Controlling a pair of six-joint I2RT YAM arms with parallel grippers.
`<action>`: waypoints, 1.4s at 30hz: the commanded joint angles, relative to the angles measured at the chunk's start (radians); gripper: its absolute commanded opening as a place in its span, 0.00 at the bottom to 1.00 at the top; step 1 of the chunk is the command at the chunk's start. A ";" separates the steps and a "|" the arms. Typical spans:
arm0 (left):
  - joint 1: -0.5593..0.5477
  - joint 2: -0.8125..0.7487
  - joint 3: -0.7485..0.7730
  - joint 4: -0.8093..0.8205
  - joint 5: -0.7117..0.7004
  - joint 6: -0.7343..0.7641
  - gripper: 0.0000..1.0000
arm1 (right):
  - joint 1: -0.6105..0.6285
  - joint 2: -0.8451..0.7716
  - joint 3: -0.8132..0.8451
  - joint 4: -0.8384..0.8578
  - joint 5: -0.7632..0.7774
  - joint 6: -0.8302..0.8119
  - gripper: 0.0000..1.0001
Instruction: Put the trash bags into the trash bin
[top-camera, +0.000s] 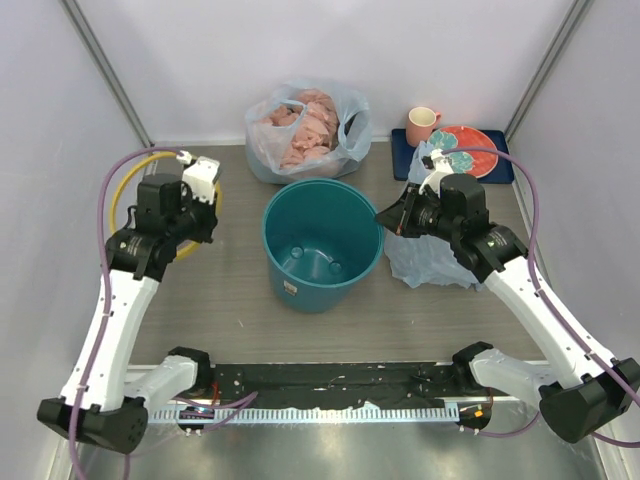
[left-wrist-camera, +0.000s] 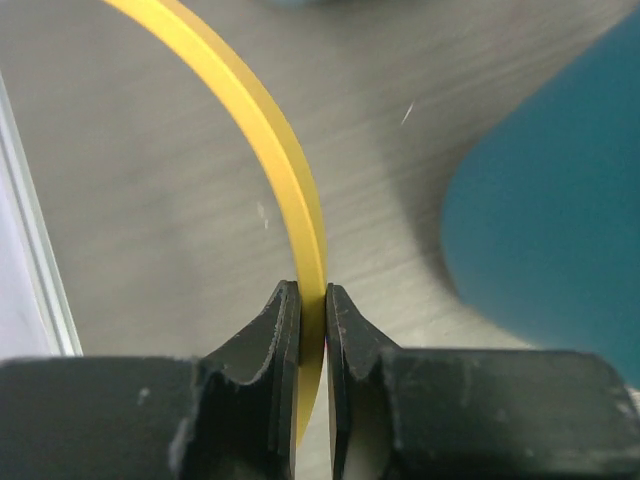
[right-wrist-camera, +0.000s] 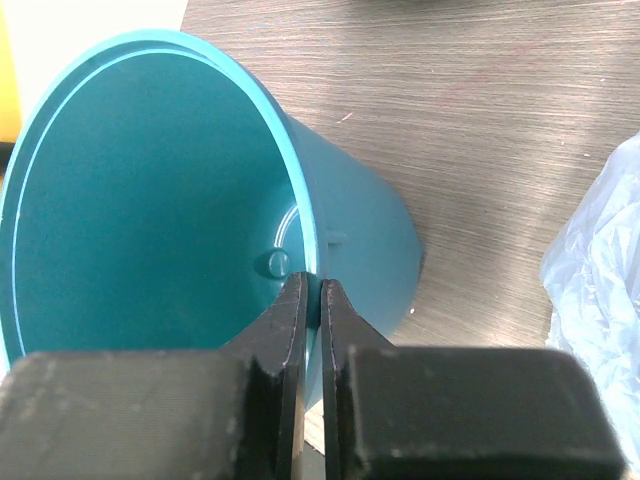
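The yellow ring (top-camera: 187, 250) is clear of the teal trash bin and above open tabletop (top-camera: 200, 300), so my left gripper should keep lowering the ring and let go of it there.
The teal trash bin (top-camera: 322, 245) stands upright in the middle of the table with nothing inside it. Its yellow rim ring (top-camera: 118, 188) is off the bin and is held up in the air to the left. My left gripper (top-camera: 207, 222) is shut on the ring (left-wrist-camera: 290, 170), pinching its band between the jaws (left-wrist-camera: 312, 312). My right gripper (top-camera: 383, 216) is shut on the bin's right rim (right-wrist-camera: 313, 292), with one jaw inside the wall and one outside. The light-blue trash bag (top-camera: 432, 258) lies crumpled on the table under my right arm, right of the bin (right-wrist-camera: 150, 200). It also shows in the right wrist view (right-wrist-camera: 600, 280).
A clear bag of pink lumps (top-camera: 305, 128) sits behind the bin. A pink mug (top-camera: 422, 124) and a patterned plate (top-camera: 468, 150) on a blue mat (top-camera: 400, 140) stand at the back right. White walls enclose the table on three sides.
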 joint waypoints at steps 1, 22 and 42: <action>0.168 -0.005 -0.129 0.032 0.139 -0.031 0.00 | 0.003 -0.004 0.056 0.022 -0.020 -0.014 0.01; 0.377 0.347 -0.409 0.229 0.376 -0.019 0.18 | 0.012 0.045 0.210 -0.024 -0.013 -0.051 0.29; 0.377 0.117 -0.309 0.118 0.425 0.033 0.82 | -0.152 0.229 0.646 -0.469 0.419 -0.393 0.87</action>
